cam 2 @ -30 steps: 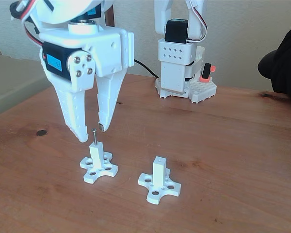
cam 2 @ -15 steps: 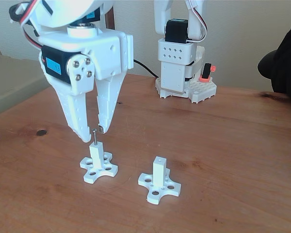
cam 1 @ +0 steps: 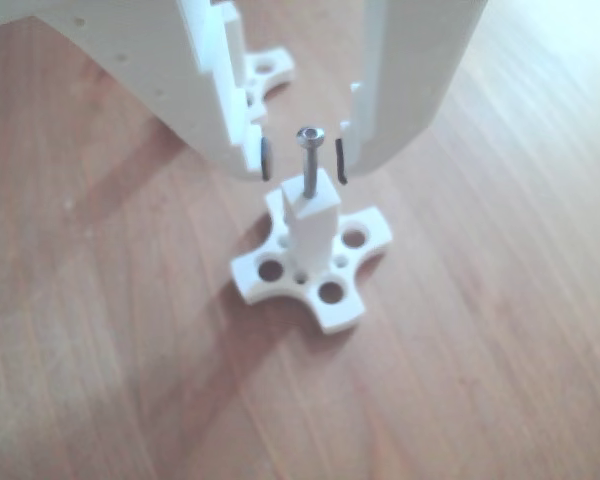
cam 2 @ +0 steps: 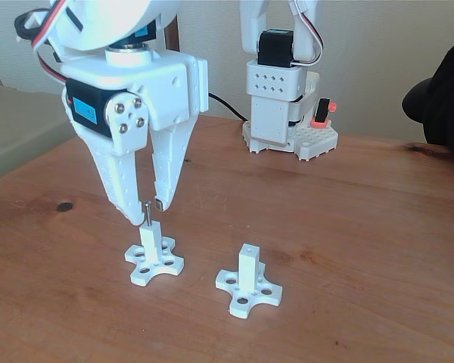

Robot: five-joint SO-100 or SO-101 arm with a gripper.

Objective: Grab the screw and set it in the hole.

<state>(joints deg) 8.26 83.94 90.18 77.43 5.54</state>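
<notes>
My gripper will lift, and the thin silver screw (cam 1: 310,136) should slide out and leave the white post standing, because the screw's body (cam 1: 311,173) sticks far out of the hole.
The thin silver screw (cam 2: 147,213) (cam 1: 309,160) stands upright with its lower end in the hole at the tip of the left white post (cam 2: 150,243) (cam 1: 315,225), its shaft and cap head sticking out above. My gripper (cam 2: 147,212) (cam 1: 303,160) hangs over this post, open, with one fingertip on each side of the screw's head. In the other view a small gap shows between each dark pad and the screw. A second white post (cam 2: 248,266) with a bare hole at its tip stands to the right on the wooden table (cam 2: 363,227).
The arm's white base (cam 2: 284,113) with an orange part stands at the back of the table. A dark sleeve (cam 2: 443,91) reaches in at the right edge. A dark knot (cam 2: 64,206) marks the wood at left. Another cross base (cam 1: 265,70) shows behind the fingers.
The gripper has sunk slightly and its fingertips stand a little closer around the screw's head. The screw stays upright in the left post.
</notes>
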